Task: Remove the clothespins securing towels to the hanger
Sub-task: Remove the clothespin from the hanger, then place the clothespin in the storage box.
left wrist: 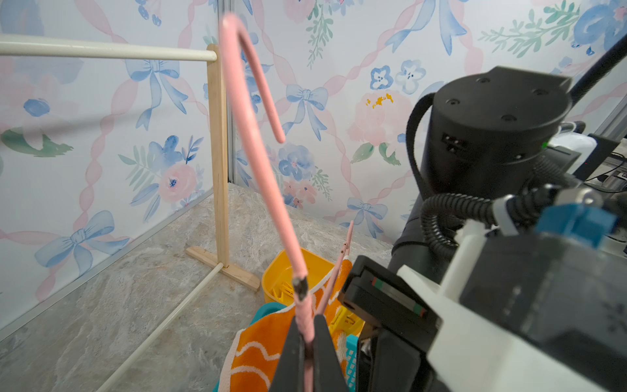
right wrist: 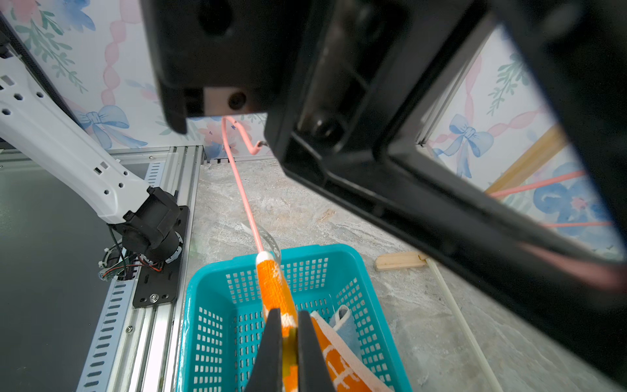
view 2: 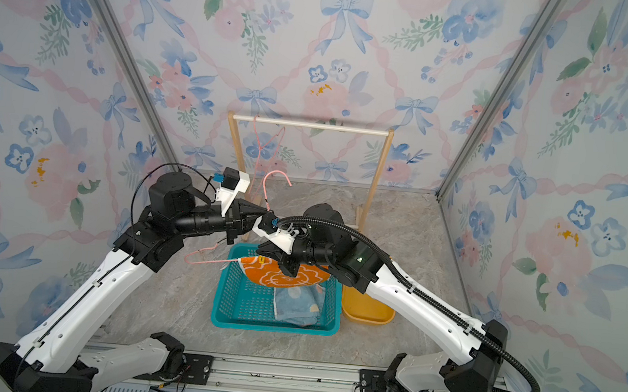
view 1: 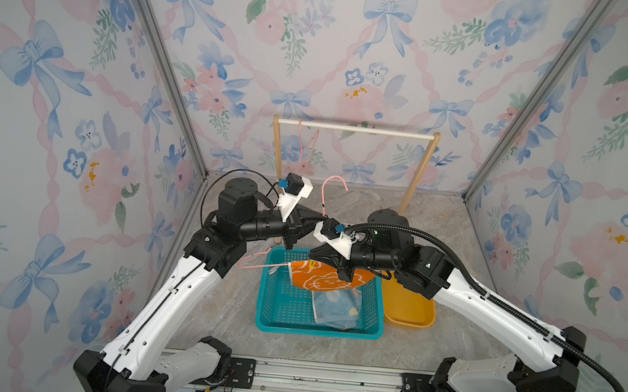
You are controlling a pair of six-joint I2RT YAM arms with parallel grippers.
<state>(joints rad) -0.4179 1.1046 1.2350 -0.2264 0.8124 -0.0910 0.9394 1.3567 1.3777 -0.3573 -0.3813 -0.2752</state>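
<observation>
The hanger's neck is in my left gripper and my right gripper squeezes the yellow clothespin (view 1: 312, 264), so I should keep pulling it clear until it is over the yellow bin (view 1: 409, 306).
My left gripper (left wrist: 307, 334) is shut on the neck of a pink hanger (left wrist: 251, 135), whose hook (view 1: 334, 185) points up. The orange towel (view 1: 320, 281) with white outlines is draped over the hanger's bar above the teal basket (view 1: 316, 331). At the towel's top edge my right gripper (right wrist: 289, 319) is shut on a yellow clothespin (right wrist: 290, 356), which shows only as a thin strip between the fingers. Another yellow clothespin (left wrist: 341, 320) appears beside the towel in the left wrist view. The light blue towel (view 1: 335, 309) lies in the basket.
A yellow bin (view 1: 409, 310) right of the basket holds yellow clothespins (left wrist: 283, 292). At the back stands a wooden rack (view 1: 357, 129) with a second, bare pink hanger (view 1: 305, 145). The two arms nearly touch above the basket. Floral walls close in three sides.
</observation>
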